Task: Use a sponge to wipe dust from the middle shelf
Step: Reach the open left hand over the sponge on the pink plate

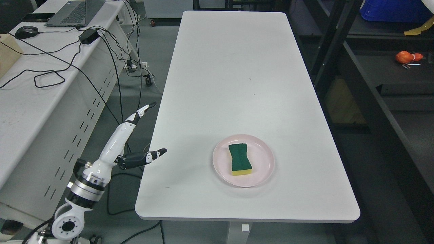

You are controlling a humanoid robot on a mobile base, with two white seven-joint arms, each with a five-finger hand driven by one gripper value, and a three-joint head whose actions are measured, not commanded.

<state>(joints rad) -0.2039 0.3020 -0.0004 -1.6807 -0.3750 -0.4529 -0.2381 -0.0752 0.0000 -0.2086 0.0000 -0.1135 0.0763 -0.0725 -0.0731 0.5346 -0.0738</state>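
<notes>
My gripper will carry the sponge (240, 160) to the shelf. The sponge's sides curve in to a narrow waist (239, 156), so the sponge will pinch there and fold on the way, with its yellow ends bulging.
A sponge (240, 159) with a green top and a yellow base lies on a pink plate (264, 166) near the front of the white table (237, 78). My left hand (149, 135) is raised beside the table's left edge, fingers spread and straight, holding nothing. It is well to the left of the plate and apart from it. A dark shelf unit (376, 91) stands along the right side of the picture. The right arm does not show.
A grey desk (30, 98) at the left carries a laptop (73, 13), a mouse (26, 32) and several black cables. An orange object (407, 57) lies on a dark shelf at the right. A blue bin (393, 10) sits at the top right.
</notes>
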